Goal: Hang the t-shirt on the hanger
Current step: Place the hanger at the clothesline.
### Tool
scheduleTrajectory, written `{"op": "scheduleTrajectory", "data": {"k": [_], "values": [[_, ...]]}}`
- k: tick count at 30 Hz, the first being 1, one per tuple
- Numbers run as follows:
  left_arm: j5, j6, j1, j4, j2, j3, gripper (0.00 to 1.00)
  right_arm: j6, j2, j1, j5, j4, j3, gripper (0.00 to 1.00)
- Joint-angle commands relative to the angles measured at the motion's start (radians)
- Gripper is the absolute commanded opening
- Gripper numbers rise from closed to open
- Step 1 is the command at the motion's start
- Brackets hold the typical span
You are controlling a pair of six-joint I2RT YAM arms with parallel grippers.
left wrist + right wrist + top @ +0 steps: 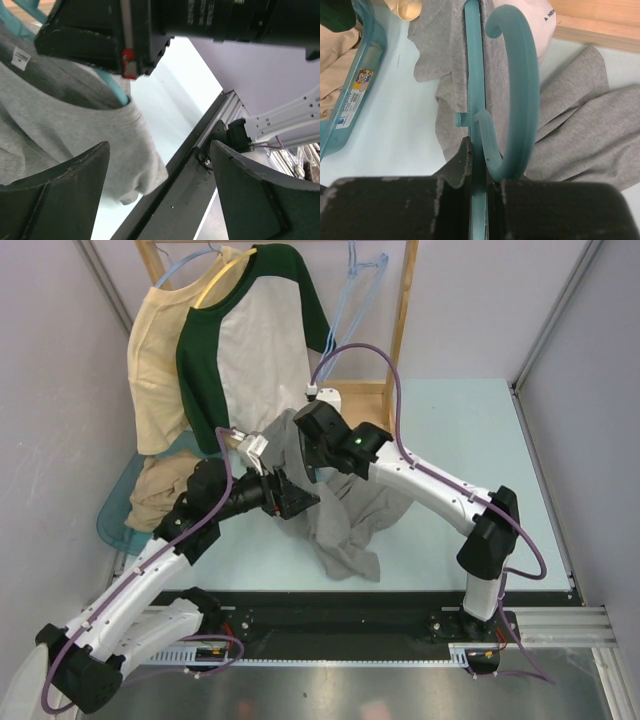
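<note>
My right gripper is holding the bar [477, 107] next to the teal hanger's hook, so next my left gripper grabs the hanger's near arm [113, 88] and lifts it to the rack.
The heather-grey t-shirt [350, 525] hangs above the table's middle, draped over the teal hanger. In the right wrist view my right gripper [480, 162] is shut on the hanger's bar [474, 75], with the curved hook [522, 75] beside it and the shirt [570, 130] beneath. In the top view the right gripper [320, 452] is at the shirt's top. My left gripper [293, 498] is just left of the shirt. In the left wrist view it [157, 155] is open and empty beside the shirt [65, 130], where a bit of the hanger [117, 91] shows.
A wooden rack [403, 310] at the back holds a pale yellow shirt [155, 350], a green-and-white raglan shirt [255, 340] and pale blue hangers [360, 270]. A blue basket [115, 515] with beige cloth [160, 490] sits at the left. The black rail [175, 185] runs along the near edge.
</note>
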Motion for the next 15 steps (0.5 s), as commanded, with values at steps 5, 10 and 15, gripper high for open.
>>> {"op": "scheduleTrajectory", "data": {"k": [5, 10, 15], "values": [[-0.204, -0.041, -0.066, 0.018, 0.049, 0.021, 0.81, 0.09, 0.001, 0.065, 0.141, 0.018, 0.126, 0.0], [-0.23, -0.055, -0.078, -0.022, 0.091, 0.061, 0.73, 0.087, -0.026, 0.1, 0.211, 0.025, 0.117, 0.0], [-0.203, -0.07, -0.087, -0.014, 0.101, 0.056, 0.46, 0.072, -0.019, 0.128, 0.248, 0.041, 0.123, 0.0]]}}
